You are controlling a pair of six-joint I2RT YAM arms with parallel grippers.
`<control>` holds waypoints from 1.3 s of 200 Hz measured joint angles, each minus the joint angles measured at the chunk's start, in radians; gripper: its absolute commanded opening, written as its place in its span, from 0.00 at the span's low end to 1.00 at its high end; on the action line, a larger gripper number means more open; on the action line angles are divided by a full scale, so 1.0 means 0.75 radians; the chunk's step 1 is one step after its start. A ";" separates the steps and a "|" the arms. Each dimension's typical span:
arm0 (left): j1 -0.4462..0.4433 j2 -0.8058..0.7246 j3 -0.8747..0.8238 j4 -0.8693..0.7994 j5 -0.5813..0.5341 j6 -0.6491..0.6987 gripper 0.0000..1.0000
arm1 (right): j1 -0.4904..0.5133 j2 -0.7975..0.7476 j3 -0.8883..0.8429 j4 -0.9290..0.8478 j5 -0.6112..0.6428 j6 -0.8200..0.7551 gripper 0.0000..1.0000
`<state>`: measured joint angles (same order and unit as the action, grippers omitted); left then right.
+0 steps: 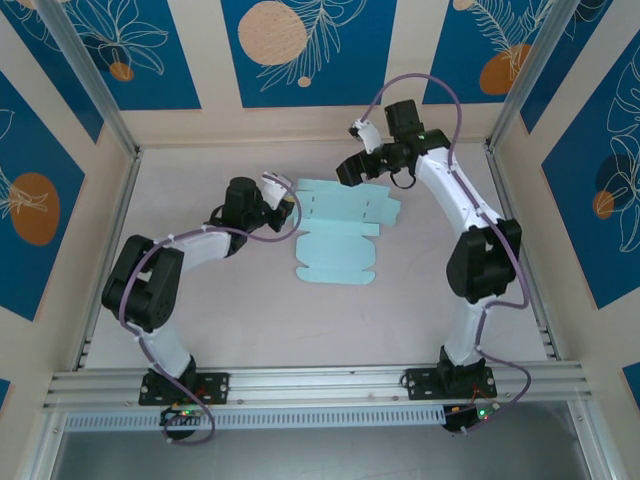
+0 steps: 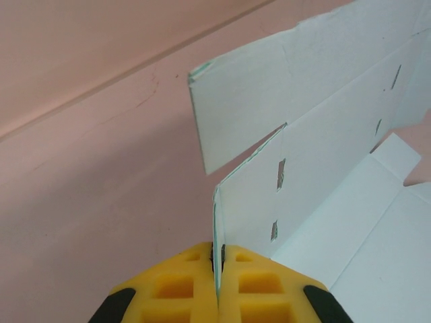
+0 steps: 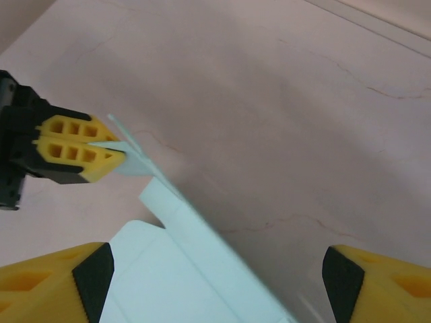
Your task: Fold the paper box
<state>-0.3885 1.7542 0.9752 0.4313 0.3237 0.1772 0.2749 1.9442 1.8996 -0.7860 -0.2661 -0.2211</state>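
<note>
Next, my right gripper steadies the loose upper flap's edge (image 2: 269,39) while my left gripper takes hold higher, because my left gripper holds only the lower flap's end (image 2: 232,208).
The paper box (image 1: 338,240) is a pale light-blue cut-out sheet lying mostly flat at mid-table, with flaps and tabs along its edges. My left gripper (image 1: 290,211) is at the sheet's left edge. In the left wrist view its yellow jaws (image 2: 217,254) are shut on an upright flap of the paper box (image 2: 323,155). My right gripper (image 1: 357,152) hovers by the middle of the sheet's far edge. In the right wrist view it (image 3: 215,282) stands wide open above the paper box (image 3: 168,276), touching nothing. The left gripper (image 3: 111,153) shows there too, pinching the flap.
The pale pink tabletop (image 1: 200,300) is ringed by low walls and an aluminium frame (image 1: 110,120). A metal rail (image 1: 320,385) runs along the near edge by the arm bases.
</note>
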 measured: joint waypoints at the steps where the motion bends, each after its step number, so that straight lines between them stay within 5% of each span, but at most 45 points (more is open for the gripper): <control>1: 0.001 0.000 0.001 0.000 0.001 0.000 0.00 | -0.001 0.007 0.006 -0.004 -0.001 -0.005 0.83; 91: 0.030 0.030 0.047 -0.005 0.070 0.022 0.00 | 0.002 0.179 0.130 -0.162 -0.056 -0.191 0.80; 156: 0.053 0.042 0.066 -0.007 0.072 0.022 0.00 | 0.042 0.201 0.126 -0.159 -0.019 -0.229 0.50; 187: 0.056 0.051 0.070 -0.007 0.066 0.017 0.00 | 0.071 0.200 0.064 -0.084 0.056 -0.226 0.27; 226: 0.066 0.082 0.070 -0.027 0.033 -0.016 0.00 | 0.133 0.153 -0.134 0.111 0.200 -0.227 0.16; 260: 0.084 0.086 0.070 -0.021 0.031 -0.090 0.22 | 0.209 0.046 -0.304 0.261 0.352 -0.252 0.06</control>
<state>-0.3256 1.8191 1.0275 0.4152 0.3470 0.1097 0.4316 1.9785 1.6718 -0.5903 -0.0021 -0.4099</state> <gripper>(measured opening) 0.154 0.100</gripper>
